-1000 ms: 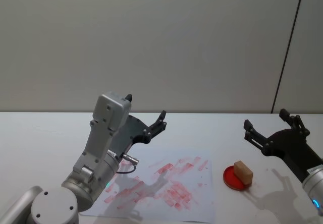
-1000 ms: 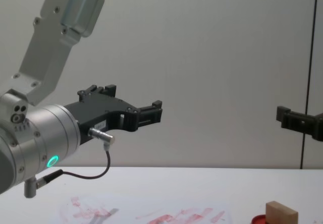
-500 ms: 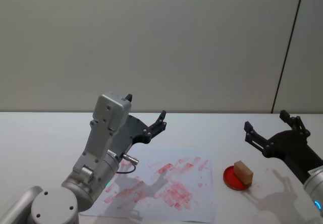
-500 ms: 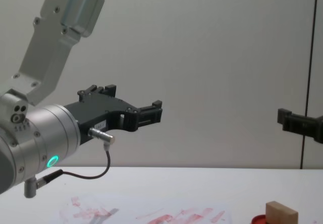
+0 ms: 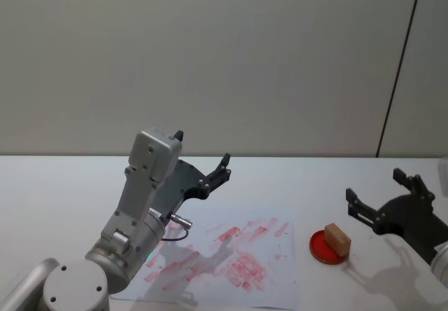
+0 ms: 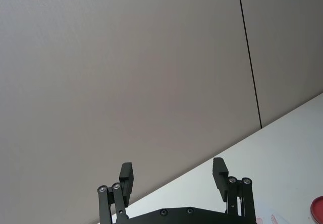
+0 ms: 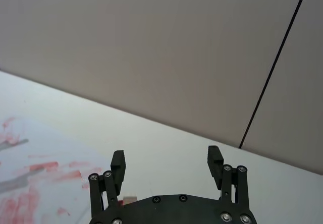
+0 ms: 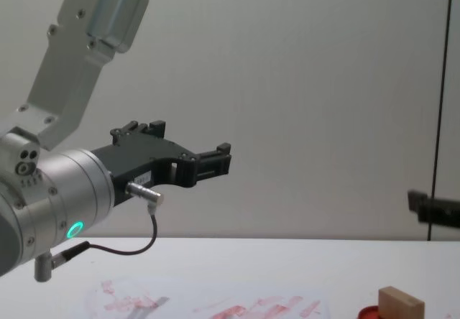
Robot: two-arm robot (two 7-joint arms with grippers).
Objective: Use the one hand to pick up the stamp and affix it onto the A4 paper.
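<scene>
My gripper will lift the stamp [image 8: 400, 304] free at once and leave the red ink pad [image 8: 367, 312] behind, because the stamp just stands on top of the ink pad.
The stamp [image 5: 337, 239], a small tan wooden block, stands on a round red ink pad [image 5: 323, 250] just right of the A4 paper [image 5: 227, 263], which is smeared with red prints. My right gripper [image 5: 374, 186] hangs open in the air, above and to the right of the stamp, holding nothing. From the chest the stamp [image 8: 400, 306] sits low at the right, with a right gripper finger [image 8: 431, 210] higher up at the edge. The right wrist view shows the open gripper [image 7: 166, 157] and a sliver of the stamp [image 7: 128, 200]. My left gripper [image 5: 203, 150] is raised and open over the paper's far left.
The white table [image 5: 63, 185] runs back to a plain grey wall. The left arm's big silver body [image 5: 143, 206] rises over the paper's left part. The paper [image 8: 237, 308] and ink pad [image 8: 368, 312] lie at the chest view's lower edge.
My right gripper has sunk lower and drifted right, staying open. The left arm, the stamp and the paper have not moved.
</scene>
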